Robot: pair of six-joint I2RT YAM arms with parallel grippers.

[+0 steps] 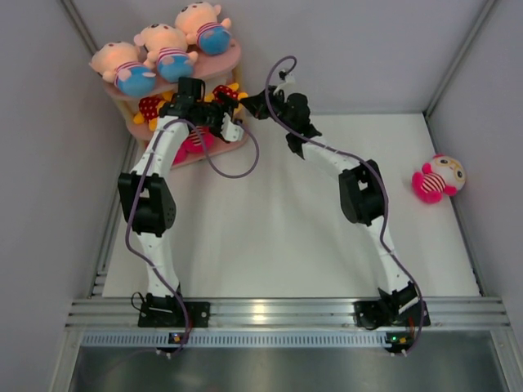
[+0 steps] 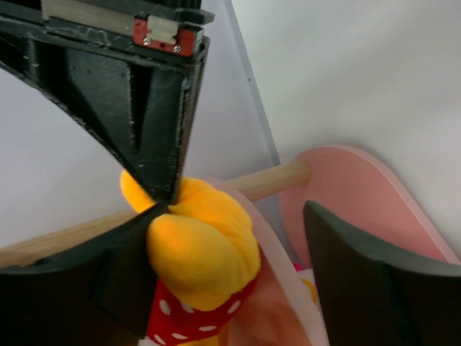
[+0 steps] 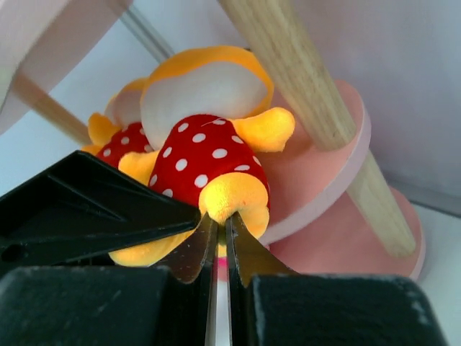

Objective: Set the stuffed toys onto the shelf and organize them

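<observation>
The pink doll lies (image 1: 447, 172) by the side, beyond the reach of the robot's left gripper, so the robot's right gripper should fetch it (image 1: 431, 183) and bring it to the left gripper.
The pink shelf (image 1: 230, 64) stands at the back left. Three boy dolls (image 1: 166, 51) lie on its top board. Yellow bears in red polka dots (image 1: 151, 108) lie on the middle board, and a pink doll (image 1: 194, 145) lies on the bottom board. My right gripper (image 1: 249, 102) is shut on the foot of a yellow bear (image 3: 209, 155) at the edge of the middle board (image 3: 317, 166). My left gripper (image 1: 231, 124) is open around the same bear's yellow limb (image 2: 205, 238), which touches its left finger (image 2: 72, 288). Another pink doll (image 1: 439, 178) lies on the table at the far right.
A wooden shelf post (image 3: 310, 94) stands just right of the held bear. Grey walls close in the table on three sides; the shelf is tight in the back-left corner. Both arms reach toward the shelf.
</observation>
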